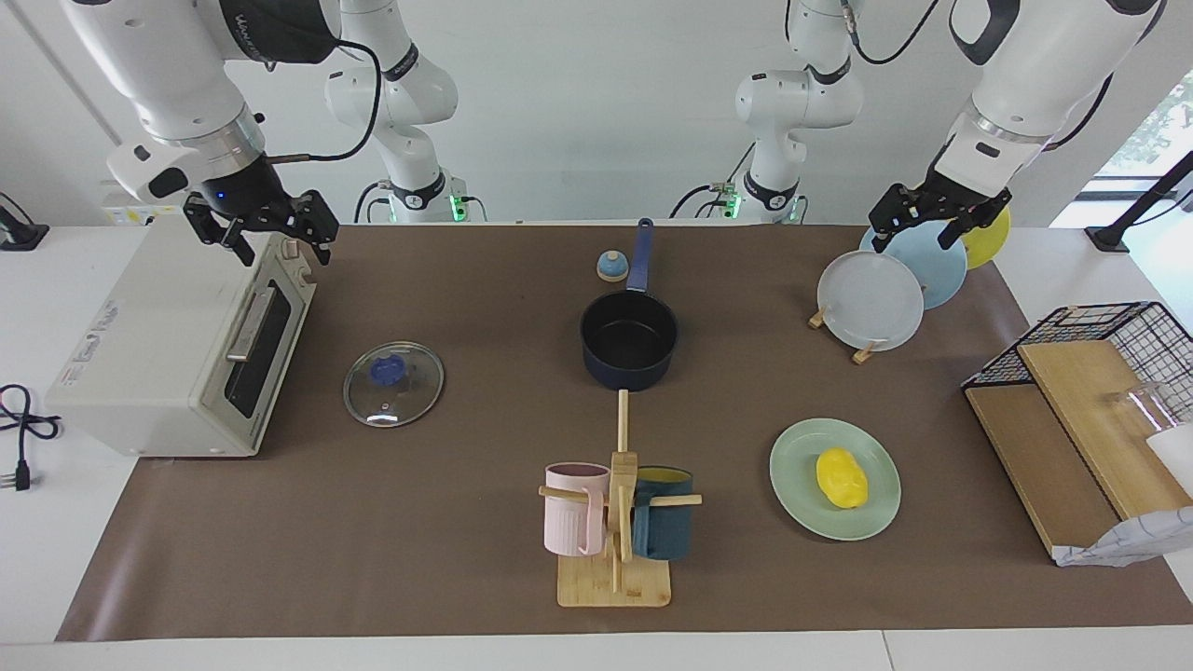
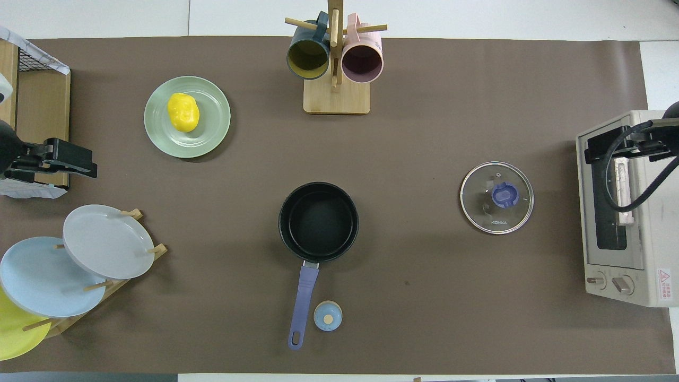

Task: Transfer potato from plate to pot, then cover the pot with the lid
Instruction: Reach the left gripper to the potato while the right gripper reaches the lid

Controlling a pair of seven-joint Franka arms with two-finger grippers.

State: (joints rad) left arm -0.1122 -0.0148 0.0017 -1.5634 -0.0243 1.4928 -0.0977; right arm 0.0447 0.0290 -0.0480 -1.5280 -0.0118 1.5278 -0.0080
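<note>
My gripper will carry the potato (image 2: 183,112) into the pot. The potato is much smaller than the pot's wide opening (image 2: 319,220), so it will sit low enough for the lid.
The yellow potato (image 1: 842,478) (image 2: 183,112) lies on the mint-green plate (image 1: 794,503) (image 2: 210,124), farther from the robots than the pot and toward the left arm's end. The navy pot (image 1: 629,340) (image 2: 318,215) stands empty mid-table, with its handle pointing toward the robots. The glass lid (image 1: 417,371) (image 2: 481,211) lies flat beside the pot, toward the right arm's end. My left gripper (image 1: 916,240) (image 2: 87,163) is open and empty, up over the plate rack. My right gripper (image 1: 284,252) (image 2: 591,151) is open and empty, up over the toaster oven.
A toaster oven (image 1: 177,354) (image 2: 626,223) stands at the right arm's end. A mug tree (image 1: 615,522) (image 2: 336,58) stands farther from the robots than the pot. An upright plate rack (image 1: 871,303) (image 2: 106,241), a small bell (image 1: 611,267) (image 2: 328,316) and a wire basket with wooden boards (image 1: 1090,401) are also there.
</note>
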